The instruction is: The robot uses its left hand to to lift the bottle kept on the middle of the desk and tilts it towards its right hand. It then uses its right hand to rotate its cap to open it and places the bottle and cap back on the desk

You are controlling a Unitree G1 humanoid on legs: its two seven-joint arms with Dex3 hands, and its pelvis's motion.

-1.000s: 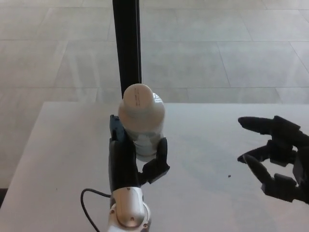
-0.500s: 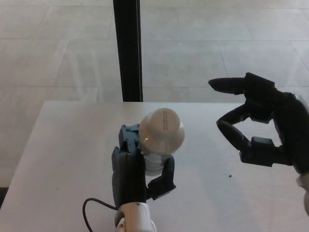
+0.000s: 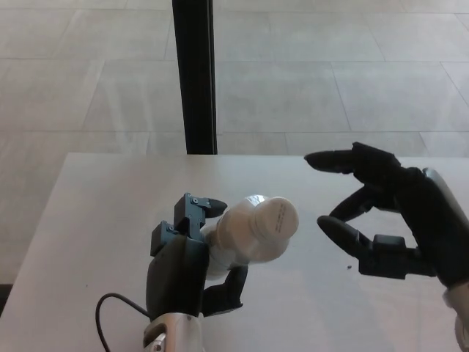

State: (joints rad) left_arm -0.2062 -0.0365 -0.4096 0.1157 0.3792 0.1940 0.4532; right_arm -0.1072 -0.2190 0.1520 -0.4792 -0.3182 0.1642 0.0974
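Observation:
I see the cap's plain round side [image 3: 259,222] wrapping over the bottle's neck, so I expect the cap to come off whole and show a ridged neck when I turn it.
A white bottle [image 3: 245,236] with a white cap [image 3: 276,218] is held above the white desk [image 3: 95,220], tilted so its cap points right. My left hand [image 3: 187,264] is shut on the bottle's body from below and behind. To the right of the cap, a short gap away, my right hand [image 3: 381,213] is open, its thumb and fingers spread and pointing left at the cap without touching it.
A black vertical post [image 3: 194,73] rises behind the desk's far edge. Beyond it lies a pale tiled floor [image 3: 330,81]. A thin black cable [image 3: 110,315] loops beside my left wrist. A small dark speck [image 3: 348,267] marks the desk under my right hand.
The left hand has tilted the bottle further right and lowered it. The right hand has come up and left, closer to the cap.

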